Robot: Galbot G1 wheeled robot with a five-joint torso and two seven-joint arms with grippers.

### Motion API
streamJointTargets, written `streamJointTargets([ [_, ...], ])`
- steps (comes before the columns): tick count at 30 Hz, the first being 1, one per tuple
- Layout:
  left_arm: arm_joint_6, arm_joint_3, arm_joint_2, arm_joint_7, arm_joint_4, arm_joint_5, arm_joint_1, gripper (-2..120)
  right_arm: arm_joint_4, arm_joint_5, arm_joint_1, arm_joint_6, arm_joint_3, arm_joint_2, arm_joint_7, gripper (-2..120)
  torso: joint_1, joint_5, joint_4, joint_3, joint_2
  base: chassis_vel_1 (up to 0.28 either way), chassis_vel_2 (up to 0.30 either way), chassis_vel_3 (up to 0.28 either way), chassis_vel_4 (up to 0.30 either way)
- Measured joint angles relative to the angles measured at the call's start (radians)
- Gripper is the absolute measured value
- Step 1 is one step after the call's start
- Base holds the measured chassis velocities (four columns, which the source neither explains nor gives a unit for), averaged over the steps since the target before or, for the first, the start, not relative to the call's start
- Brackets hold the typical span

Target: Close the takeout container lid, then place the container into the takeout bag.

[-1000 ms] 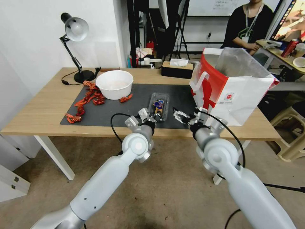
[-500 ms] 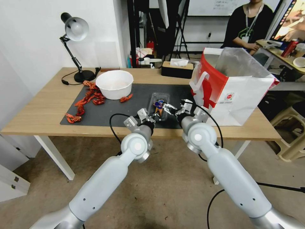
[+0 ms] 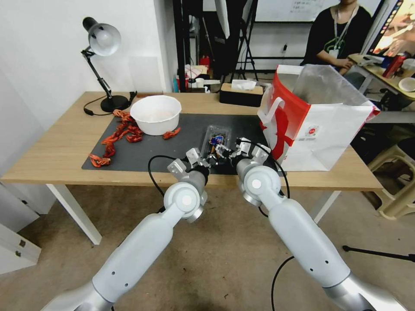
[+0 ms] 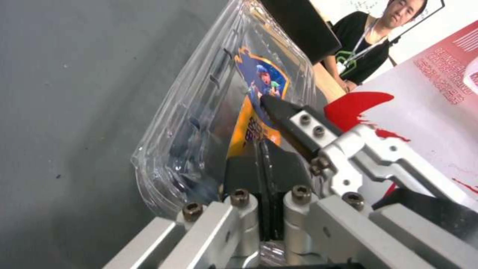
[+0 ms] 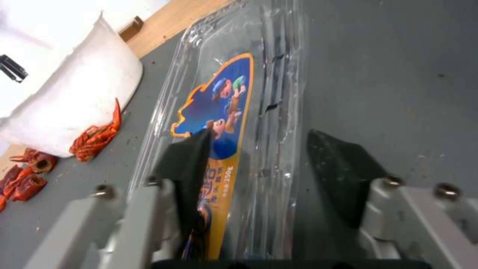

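Observation:
My right gripper will make the takeout container's rim crumple inward when it pinches and lifts the rim, because only thin, see-through ridges stand between the gripper's fingers.
The takeout container [image 3: 215,139] is a small clear clamshell lying on the dark mat, left of the takeout bag [image 3: 328,125]. Its lid [image 5: 224,93], with a blue-and-orange label, lies down over the box. My left gripper [image 3: 209,160] is at the container's near end, its pads [image 4: 249,168] pressed together on the near rim. My right gripper [image 3: 224,152] is open at the same end. One of its fingers [image 5: 189,164] rests on the label and the other stands over the mat beside the container [image 5: 259,74]. The red-and-white bag stands upright and open, showing its foil lining.
A white bowl [image 3: 156,113] stands at the mat's far left with red crayfish pieces [image 3: 121,134] around it. A desk lamp [image 3: 101,43] and a dark tissue box [image 3: 241,93] are at the back. The table's front edge [image 3: 129,178] runs just under both wrists.
My right gripper has swung left from in front of the bag onto the container's near end. The left gripper and the container have stayed put.

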Motion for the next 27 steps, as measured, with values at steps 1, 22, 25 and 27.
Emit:
streamJointTargets([
  [1, 0.000, 0.000, 0.000, 0.000, 0.000, 0.000, 0.000, 0, -0.003, -0.003, 0.001, 0.000, 0.000, 0.004, 0.000, 42, 0.000, 0.0000, 0.0000, 0.000, 0.000, 0.000, 0.000, 0.000, 0.000],
  [22, -0.047, -0.051, 0.080, 0.124, -0.075, 0.357, 0.085, 15, -0.019, -0.038, -0.002, 0.006, 0.001, 0.017, -0.013, 0, 0.000, -0.0001, 0.0001, 0.000, 0.000, 0.000, 0.000, 0.000, 0.000],
  [25, -0.048, -0.085, 0.107, 0.159, -0.111, 0.465, 0.122, 25, -0.018, -0.041, -0.003, 0.006, 0.000, 0.017, -0.013, 0, 0.000, -0.0002, -0.0001, 0.000, 0.000, 0.000, 0.000, 0.000, 0.000],
  [27, -0.048, -0.106, 0.122, 0.177, -0.129, 0.518, 0.144, 30, -0.018, -0.043, -0.004, 0.006, 0.000, 0.017, -0.013, 0, 0.000, 0.0000, 0.0000, 0.000, 0.000, 0.000, 0.000, 0.000, 0.000],
])
